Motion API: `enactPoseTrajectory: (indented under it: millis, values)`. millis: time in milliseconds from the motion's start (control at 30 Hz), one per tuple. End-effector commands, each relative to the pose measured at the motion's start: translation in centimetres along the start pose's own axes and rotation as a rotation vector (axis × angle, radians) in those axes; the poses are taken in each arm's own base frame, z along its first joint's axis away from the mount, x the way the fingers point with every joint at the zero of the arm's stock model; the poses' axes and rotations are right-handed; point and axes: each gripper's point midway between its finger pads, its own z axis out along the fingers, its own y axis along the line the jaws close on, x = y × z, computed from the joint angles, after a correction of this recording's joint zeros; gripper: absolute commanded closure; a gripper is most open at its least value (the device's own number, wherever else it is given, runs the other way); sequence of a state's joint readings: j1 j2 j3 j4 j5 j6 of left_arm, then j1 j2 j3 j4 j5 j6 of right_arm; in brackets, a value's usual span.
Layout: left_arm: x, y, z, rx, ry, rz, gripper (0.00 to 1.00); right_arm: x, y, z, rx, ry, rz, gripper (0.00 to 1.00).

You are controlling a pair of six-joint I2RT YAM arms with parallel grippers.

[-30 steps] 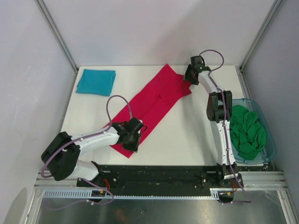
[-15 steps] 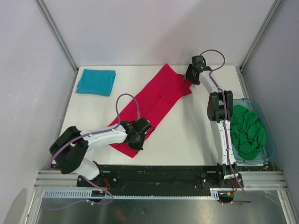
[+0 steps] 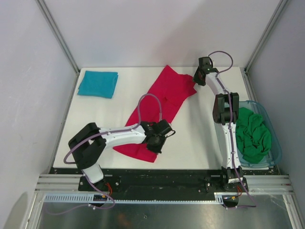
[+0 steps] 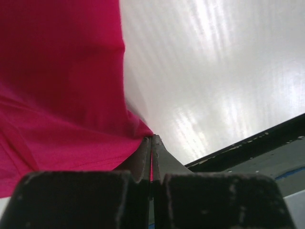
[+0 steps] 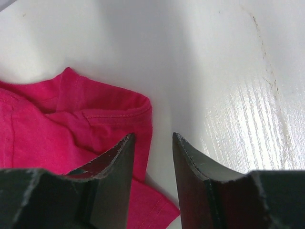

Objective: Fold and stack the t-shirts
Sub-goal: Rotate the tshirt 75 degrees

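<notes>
My left gripper is pinching the crimson-red t-shirt's near corner (image 3: pixel 154 160). It should open and take the hem's middle (image 3: pixel 135 155), so that corner is left to my right gripper.
The crimson-red t-shirt (image 3: pixel 164 102) lies folded into a long strip, running diagonally from the near middle of the table to the far right. My left gripper (image 3: pixel 157 144) is shut on its near edge. In the left wrist view the fingers (image 4: pixel 143 155) pinch the red cloth (image 4: pixel 62 86). My right gripper (image 3: pixel 196 80) is open at the shirt's far right corner. In the right wrist view its left finger (image 5: pixel 112 157) is over the red hem (image 5: pixel 71 119) and bare table shows between the jaws. The teal-blue t-shirt (image 3: pixel 97 84) lies folded at the far left. The bright green t-shirt (image 3: pixel 252 133) is bunched in the tub.
The see-through blue-green plastic tub (image 3: pixel 275 143) stands at the table's right edge beside the right arm. The black front rail (image 3: pixel 162 179) runs along the near edge and also shows in the left wrist view (image 4: pixel 248 152). Walls and metal posts enclose the table.
My left gripper has moved right, dragging the red shirt's near end with it, so the strip now lies steeper. My right gripper has shifted slightly right, off the shirt's far corner.
</notes>
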State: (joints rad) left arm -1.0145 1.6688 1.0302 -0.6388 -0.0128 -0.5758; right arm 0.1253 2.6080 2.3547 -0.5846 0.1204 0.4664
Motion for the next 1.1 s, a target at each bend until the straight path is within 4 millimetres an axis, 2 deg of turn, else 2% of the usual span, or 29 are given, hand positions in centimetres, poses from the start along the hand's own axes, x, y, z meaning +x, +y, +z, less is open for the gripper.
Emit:
enactPoseTrajectory:
  millis: [0,167,333,500,733,867,967,1067]
  values:
    - [-1.5,-3.6,-0.4,0.087,-0.006,0.033,1.00,-1.7,-0.1,0.6,0.002,-0.055,0.021,0.58]
    - [-1.9,-5.7,-0.2,0.126,0.007,0.055,1.00,-2.4,0.4,1.1,-0.025,-0.072,0.021,0.62]
    - [-1.9,-7.1,-0.2,0.158,0.020,0.074,1.00,-1.9,0.5,2.2,-0.040,-0.071,0.023,0.70]
    - [-1.4,-8.1,-0.3,0.189,0.038,0.089,1.00,-1.8,0.5,3.1,-0.049,-0.084,0.019,0.78]
    - [-0.3,-7.9,-0.3,0.191,0.059,0.101,0.97,-2.2,0.6,4.0,-0.055,-0.121,0.012,0.79]
    - [-0.5,-7.6,-0.5,0.182,0.043,0.104,0.86,-2.9,0.6,3.3,-0.048,-0.138,0.008,0.71]
    - [-0.8,-7.5,-1.1,0.181,0.019,0.103,0.68,-4.5,0.8,1.7,-0.046,-0.165,0.004,0.56]
    - [-1.7,-7.2,-2.3,0.188,-0.024,0.091,0.48,-6.7,1.3,-1.1,-0.049,-0.187,0.022,0.43]
